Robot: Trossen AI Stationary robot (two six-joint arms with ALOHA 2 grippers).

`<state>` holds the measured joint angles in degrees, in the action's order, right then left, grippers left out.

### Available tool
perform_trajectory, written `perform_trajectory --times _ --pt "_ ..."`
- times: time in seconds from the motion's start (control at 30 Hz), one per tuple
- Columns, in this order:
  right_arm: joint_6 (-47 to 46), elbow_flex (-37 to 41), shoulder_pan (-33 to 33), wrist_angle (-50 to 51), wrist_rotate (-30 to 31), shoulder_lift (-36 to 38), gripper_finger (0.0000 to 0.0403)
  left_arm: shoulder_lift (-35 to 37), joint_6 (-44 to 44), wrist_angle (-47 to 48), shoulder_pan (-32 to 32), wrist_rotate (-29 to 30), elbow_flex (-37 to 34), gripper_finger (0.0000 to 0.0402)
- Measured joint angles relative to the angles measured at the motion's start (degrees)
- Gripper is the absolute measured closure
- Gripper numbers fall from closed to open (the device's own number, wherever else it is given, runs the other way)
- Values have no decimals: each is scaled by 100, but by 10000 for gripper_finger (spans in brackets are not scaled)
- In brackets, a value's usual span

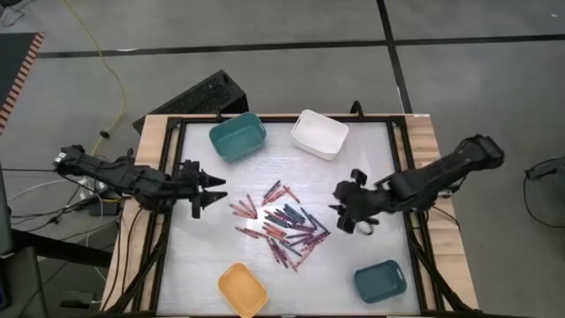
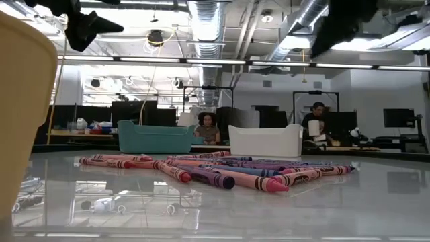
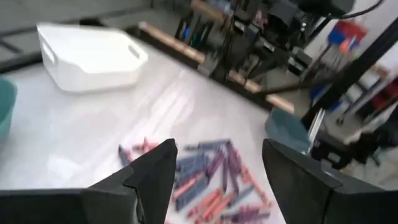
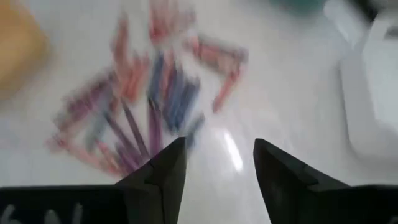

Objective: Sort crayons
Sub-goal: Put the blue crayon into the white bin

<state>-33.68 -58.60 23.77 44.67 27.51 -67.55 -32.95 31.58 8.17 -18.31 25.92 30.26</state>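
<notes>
My right gripper is moving down toward the outer blue crayon (image 1: 315,218), which lies along the pile's open edge (image 1: 321,218). It should keep going down until its fingers are on both sides of the crayon, then close.
A pile of red, pink and purple crayons (image 1: 282,225) lies flat on the middle of the white table; it also shows in the low view (image 2: 215,171), the left wrist view (image 3: 205,177) and the right wrist view (image 4: 143,106). My left gripper (image 1: 210,193) hovers left of the pile, open and empty, above the table; its fingers stand apart in the left wrist view (image 3: 217,174). My right gripper (image 1: 342,212) hovers right of the pile, open and empty, fingers apart in the right wrist view (image 4: 217,168).
A teal bin (image 1: 237,136) and a white bin (image 1: 320,133) stand at the far side. A yellow bin (image 1: 243,289) and a smaller teal bin (image 1: 380,281) stand at the near side. People sit in the room beyond the table (image 2: 209,128).
</notes>
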Motion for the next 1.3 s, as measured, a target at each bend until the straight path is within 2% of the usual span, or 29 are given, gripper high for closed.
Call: perform_trajectory --times 0.2,0.47,1.0,1.3 --pt "-573 -73 -21 67 -636 -1163 215 -362 113 66 0 -177 5 173" --pt "-853 -75 -74 -411 -667 -2148 220 -611 185 193 0 -212 5 174" --pt "-881 78 -443 -858 -1252 -2675 220 -651 78 260 4 -217 2 174" --pt "-1001 248 -444 -1159 -1427 -2855 220 -653 77 325 2 -219 2 174"
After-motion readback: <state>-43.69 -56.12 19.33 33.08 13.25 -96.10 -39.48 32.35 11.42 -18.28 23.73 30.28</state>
